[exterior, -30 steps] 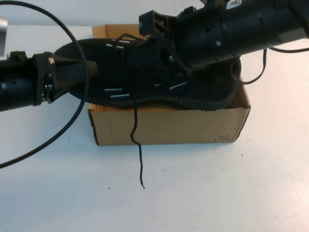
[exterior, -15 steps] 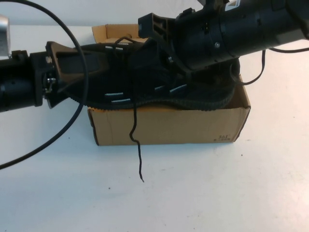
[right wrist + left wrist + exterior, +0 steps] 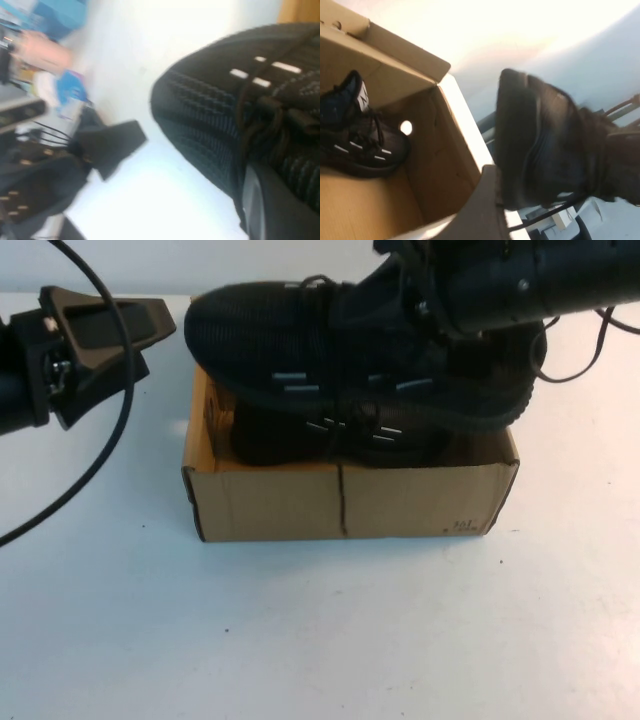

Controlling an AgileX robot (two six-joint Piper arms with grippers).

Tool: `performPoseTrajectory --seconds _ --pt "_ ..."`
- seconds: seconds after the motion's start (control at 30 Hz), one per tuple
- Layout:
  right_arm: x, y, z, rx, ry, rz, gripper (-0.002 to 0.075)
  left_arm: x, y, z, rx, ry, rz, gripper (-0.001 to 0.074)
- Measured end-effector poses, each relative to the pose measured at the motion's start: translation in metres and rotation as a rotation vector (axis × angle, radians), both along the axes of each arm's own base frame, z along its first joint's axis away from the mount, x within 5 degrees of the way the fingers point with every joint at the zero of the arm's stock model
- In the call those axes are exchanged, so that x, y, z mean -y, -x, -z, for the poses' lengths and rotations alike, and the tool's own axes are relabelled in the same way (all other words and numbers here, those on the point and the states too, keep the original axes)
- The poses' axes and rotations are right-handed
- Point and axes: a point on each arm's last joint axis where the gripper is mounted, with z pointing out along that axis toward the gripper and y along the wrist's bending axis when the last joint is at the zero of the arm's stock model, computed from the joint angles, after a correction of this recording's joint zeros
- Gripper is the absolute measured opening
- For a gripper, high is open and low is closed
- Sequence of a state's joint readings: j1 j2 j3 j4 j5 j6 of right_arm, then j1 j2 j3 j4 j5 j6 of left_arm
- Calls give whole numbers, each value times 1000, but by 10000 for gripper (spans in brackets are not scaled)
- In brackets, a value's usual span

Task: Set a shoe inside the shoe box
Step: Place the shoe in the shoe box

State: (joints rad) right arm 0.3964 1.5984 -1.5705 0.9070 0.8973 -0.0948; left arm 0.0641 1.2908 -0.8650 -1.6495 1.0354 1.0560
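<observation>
The shoe's toe [image 3: 212, 335] pokes out beyond the end of the box, so next my right gripper lifts the shoe clear and then lowers it next to the second sneaker [image 3: 325, 443].
The shoe [image 3: 290, 340], black mesh with white dashes, hangs over the shoe box [image 3: 420, 500], and its lace [image 3: 342, 500] trails down the box front. My right gripper [image 3: 425, 310] is shut on the shoe at its collar; one of its fingers [image 3: 260, 200] presses against the mesh. My left gripper [image 3: 150, 335] is open and holds nothing, left of the shoe's toe [image 3: 520, 145] and apart from it. A second black sneaker [image 3: 330, 440] with a white tongue tab [image 3: 364, 97] lies inside the brown cardboard box [image 3: 440, 165].
The box's lid flap [image 3: 395, 47] stands open at the back, and a finger hole [image 3: 406, 127] shows in its end wall. A black cable [image 3: 110, 440] loops over the white table [image 3: 320, 640] at the left. Another cable [image 3: 580, 360] hangs at the right.
My left gripper opened, let go of the shoe's toe and drew back to the left. My right gripper raised the shoe off the box rim and kept it level, toe to the left, uncovering the sneaker inside.
</observation>
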Motion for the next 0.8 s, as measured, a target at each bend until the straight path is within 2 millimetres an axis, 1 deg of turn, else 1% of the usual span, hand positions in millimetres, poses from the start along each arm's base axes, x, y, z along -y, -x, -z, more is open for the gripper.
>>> performPoseTrajectory --seconds 0.13,0.27,0.33,0.53,0.63,0.7,0.8 --pt "9 -5 -9 27 -97 -7 4 -2 -1 0 22 -11 -8 654" --pt "17 -8 -19 69 -131 -17 4 -2 -1 0 65 -40 -1 654" --pt "19 -7 -30 109 -135 -23 3 -2 -1 0 71 -44 0 654" --pt "21 0 -70 250 -140 -48 3 -1 2 -1 88 -41 29 654" --pt "22 0 -80 300 -122 -49 2 1 4 -3 130 -47 68 654" --pt "21 -5 -79 306 -112 -48 2 2 5 -3 159 -57 86 654" --pt "18 -17 -67 305 -72 -56 2 2 6 -3 186 -79 99 636"
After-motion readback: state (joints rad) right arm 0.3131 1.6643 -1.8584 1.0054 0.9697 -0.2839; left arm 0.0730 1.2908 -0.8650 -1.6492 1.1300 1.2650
